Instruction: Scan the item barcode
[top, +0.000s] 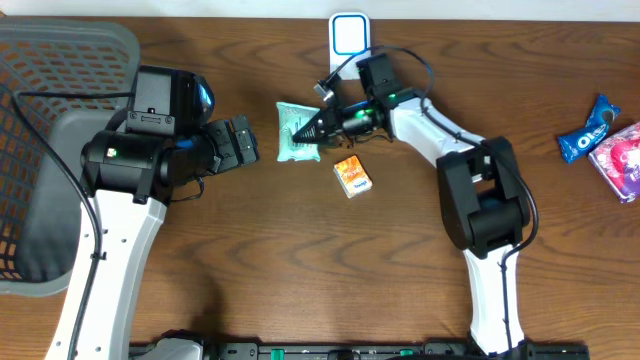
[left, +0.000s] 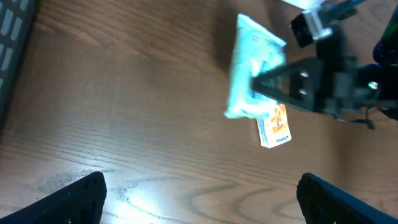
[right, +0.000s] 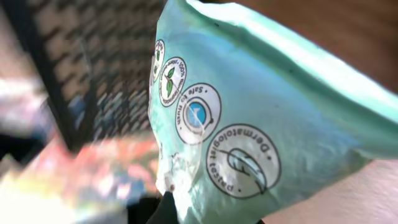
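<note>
The robot's right gripper has the teal wipes pack (top: 295, 132) in its fingers and there is open wood (top: 406, 168) past the orange box, so it should keep going there and let go of the pack.
The item is a teal wipes pack (top: 293, 131) held up just left of the table's middle. My right gripper (top: 311, 133) is shut on its right edge. In the right wrist view the pack (right: 261, 118) fills the frame with round printed seals, and one dark fingertip (right: 185, 210) shows at its lower edge. No barcode shows in any view. In the left wrist view the pack (left: 250, 68) hangs tilted with the right arm's black fingers (left: 292, 81) clamped on it. My left gripper (top: 241, 143) hangs open to the pack's left, its jaws wide apart over bare wood (left: 199, 208).
A white and blue scanner (top: 348, 35) stands at the back edge. A small orange box (top: 353, 176) lies right of the pack. A grey mesh basket (top: 60, 60) sits at the far left. An Oreo pack (top: 590, 128) and a pink pack (top: 625, 160) lie at the far right.
</note>
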